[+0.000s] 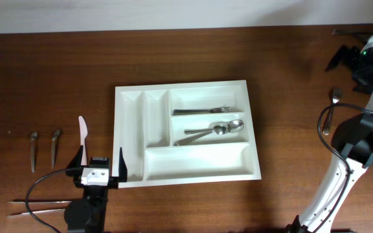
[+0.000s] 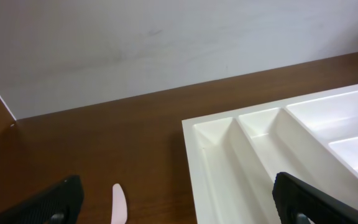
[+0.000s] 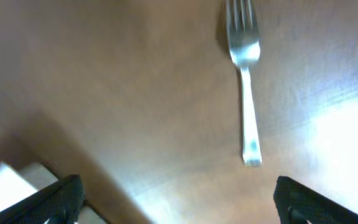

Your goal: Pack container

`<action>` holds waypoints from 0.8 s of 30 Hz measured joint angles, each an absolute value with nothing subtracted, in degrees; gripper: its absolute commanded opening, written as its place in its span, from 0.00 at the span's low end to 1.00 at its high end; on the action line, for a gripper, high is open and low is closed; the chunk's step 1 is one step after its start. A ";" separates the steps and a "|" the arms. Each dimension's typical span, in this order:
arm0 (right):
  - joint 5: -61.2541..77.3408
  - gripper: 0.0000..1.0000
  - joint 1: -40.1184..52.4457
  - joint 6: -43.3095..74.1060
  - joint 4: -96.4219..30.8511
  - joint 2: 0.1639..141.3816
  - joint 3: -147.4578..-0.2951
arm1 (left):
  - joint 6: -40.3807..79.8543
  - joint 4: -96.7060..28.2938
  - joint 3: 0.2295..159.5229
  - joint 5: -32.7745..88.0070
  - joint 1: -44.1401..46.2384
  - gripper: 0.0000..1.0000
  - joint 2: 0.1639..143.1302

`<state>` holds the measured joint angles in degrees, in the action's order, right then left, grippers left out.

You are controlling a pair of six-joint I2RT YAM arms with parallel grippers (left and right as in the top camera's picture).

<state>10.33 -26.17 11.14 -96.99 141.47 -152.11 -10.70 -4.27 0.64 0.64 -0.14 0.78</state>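
Observation:
My right gripper is open above the fork's handle (image 1: 328, 122), which lies off-centre and closer to one finger. I should move back to centre the fork's neck (image 1: 333, 104) before I go down and close.
The container, a large white cutlery tray (image 1: 130, 136), lies mid-table. One wide compartment holds a metal utensil (image 1: 203, 110) and the wide one next to it holds spoons (image 1: 214, 129). My left gripper (image 1: 101, 162) is open and empty at the tray's front-left corner. In the left wrist view (image 2: 179, 208) its fingers straddle the tray's left wall (image 2: 211, 168) and a pale plastic knife (image 2: 119, 205), which also shows overhead (image 1: 83, 131). My right gripper (image 1: 347, 59) is open and empty at the far right. In the right wrist view (image 3: 179, 205) a metal fork (image 3: 246, 93) lies on the table beyond it.
Two small metal utensils (image 1: 33, 150) (image 1: 54, 145) lie at the left. A pair of long thin utensils (image 1: 37, 206) lies at the front left. The fork (image 1: 335, 97) lies beside the right arm's black cable (image 1: 322, 126). A wall stands behind the table.

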 measured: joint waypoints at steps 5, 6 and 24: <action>3.70 0.99 -26.17 8.16 -97.08 132.42 -135.55 | -10.70 -4.27 0.64 0.64 -0.14 0.99 0.78; 1.74 0.99 -26.17 7.40 -97.03 130.67 -133.03 | -10.70 -4.27 0.64 0.64 -0.14 0.99 0.78; -4.93 0.99 -28.73 -7.62 -80.71 128.57 -123.68 | -10.70 -4.27 0.64 0.64 -0.14 0.99 0.78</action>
<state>-4.93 -28.73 -7.62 -80.71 128.57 -123.68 -10.70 -4.27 0.64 0.64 -0.14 0.78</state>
